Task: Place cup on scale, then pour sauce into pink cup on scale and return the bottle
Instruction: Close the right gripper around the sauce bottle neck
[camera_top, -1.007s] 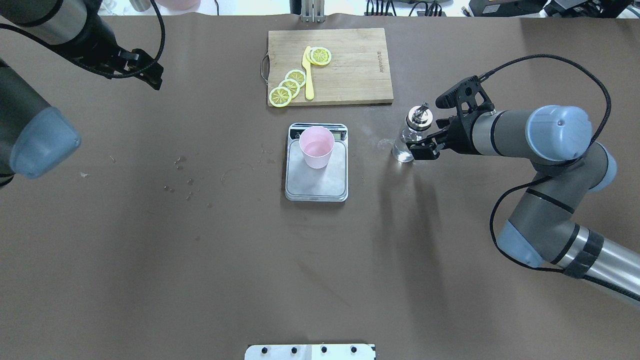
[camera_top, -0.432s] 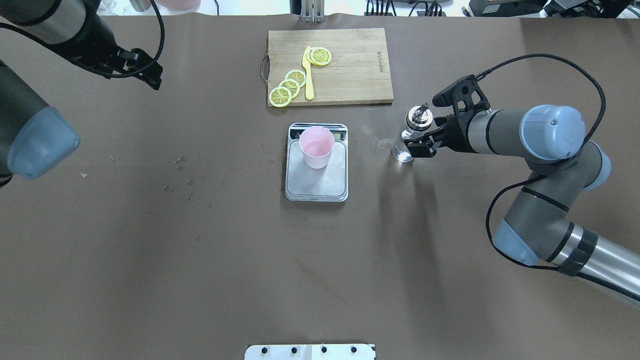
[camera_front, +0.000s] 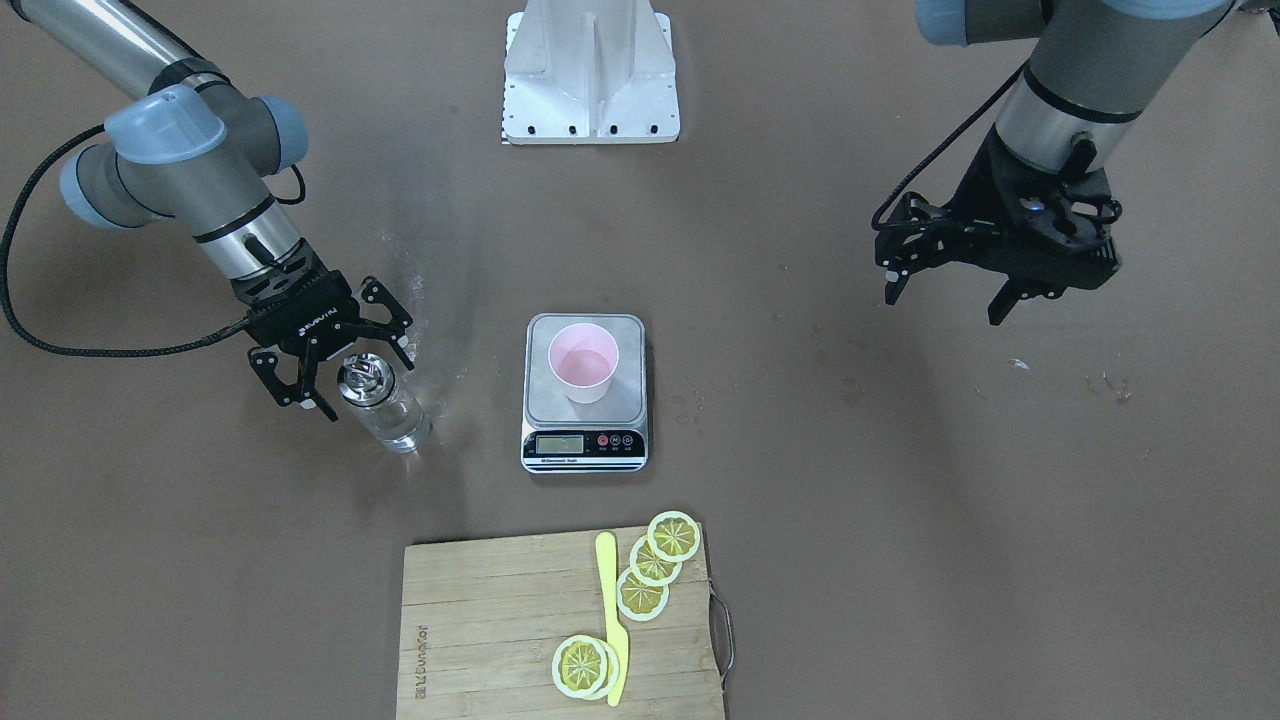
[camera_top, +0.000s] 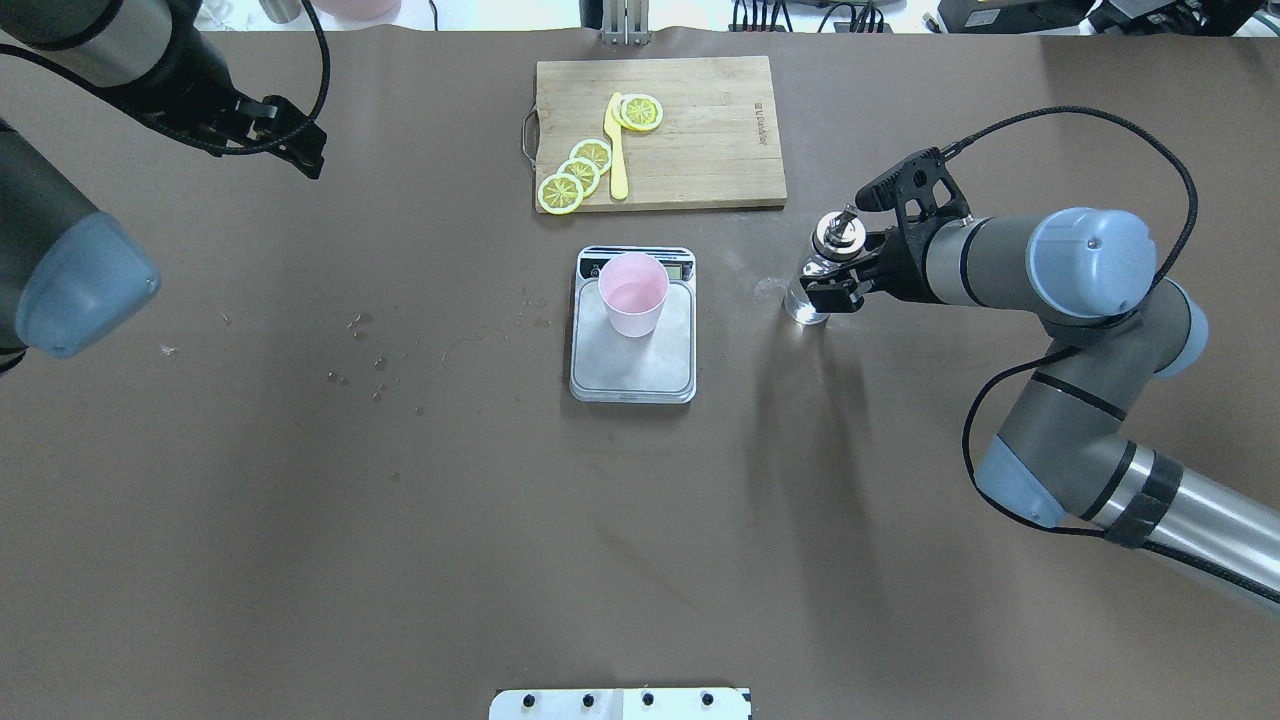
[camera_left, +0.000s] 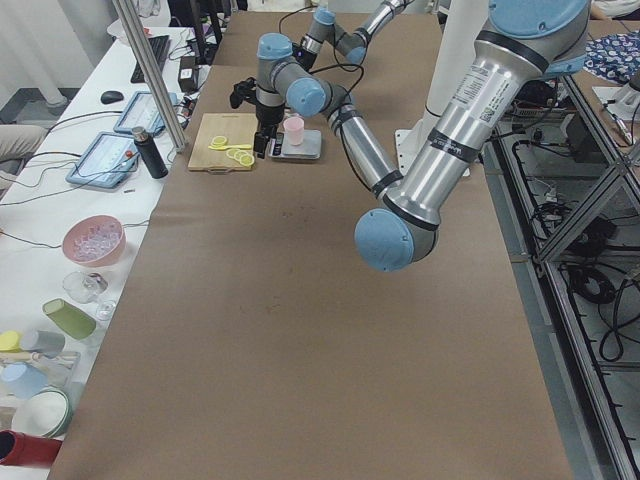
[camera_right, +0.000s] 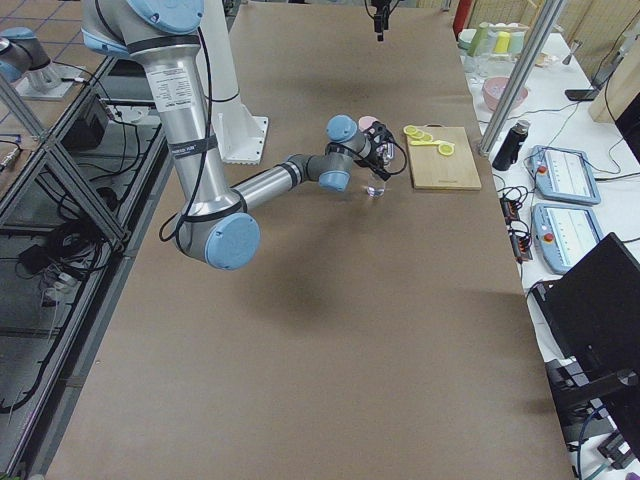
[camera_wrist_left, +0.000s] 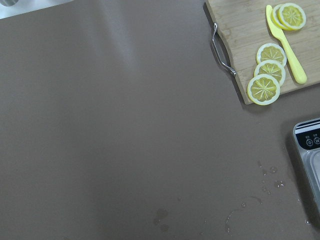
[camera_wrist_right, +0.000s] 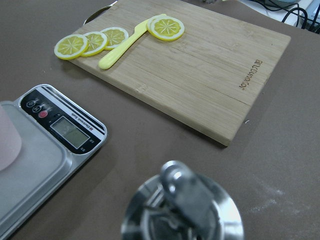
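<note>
A metal flap with a side arm sits over the bottle's spout. The flap will swing open on its own when I tip the bottle.
The pale pink cup stands upright on the steel platform of the scale at mid-table. To the scale's right in the overhead view stands the clear glass bottle with its metal spout cap; the clear liquid inside is barely visible. My right gripper is open, one finger on each side of the bottle's upper part. My left gripper hangs open and empty at the far left, well away from the scale.
A wooden cutting board with lemon slices and a yellow knife lies just beyond the scale. Small droplets speckle the brown table left of the scale. The robot's white base plate sits at the near edge.
My right gripper has slid left toward the bottle until its open fingers flank it. The bottle, cup, scale and left arm have not moved.
</note>
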